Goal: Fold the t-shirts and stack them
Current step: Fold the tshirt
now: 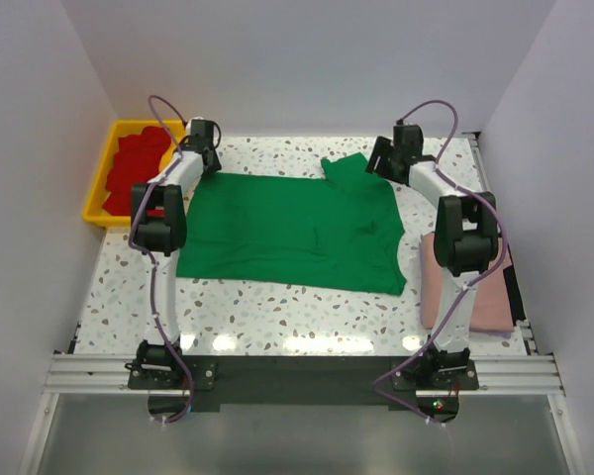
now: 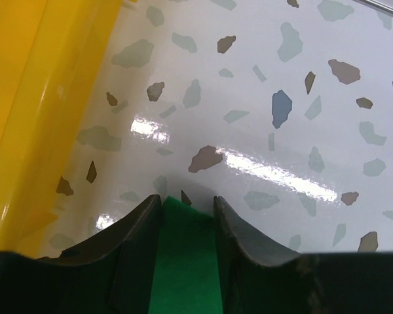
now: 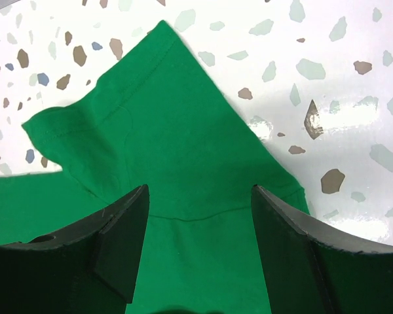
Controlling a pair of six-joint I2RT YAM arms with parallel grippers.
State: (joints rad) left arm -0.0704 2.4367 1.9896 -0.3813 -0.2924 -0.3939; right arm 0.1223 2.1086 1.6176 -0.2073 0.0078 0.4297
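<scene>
My right gripper keeps moving to the sleeve's side edge until it closes there, because the sleeve (image 3: 173, 111) lies flat in front of my open fingers with its side edge (image 3: 240, 124) free.
A bright green t-shirt (image 1: 297, 233) lies spread flat in the middle of the table, one sleeve (image 1: 345, 170) pointing to the far side. My left gripper (image 1: 206, 150) is at the shirt's far left corner. In the left wrist view this gripper (image 2: 188, 199) is shut on a strip of the green cloth (image 2: 187, 261). My right gripper (image 1: 386, 158) is open just above the far right sleeve, whose cloth (image 3: 157, 131) lies flat under it (image 3: 200, 190). A folded dusty pink t-shirt (image 1: 475, 292) lies at the right edge. Red t-shirts (image 1: 144, 163) lie in the tray.
The yellow plastic tray (image 1: 97, 198) stands at the far left, its wall (image 2: 33, 98) close beside my left gripper. White walls enclose the table on three sides. The right arm's upper link stands over the pink shirt.
</scene>
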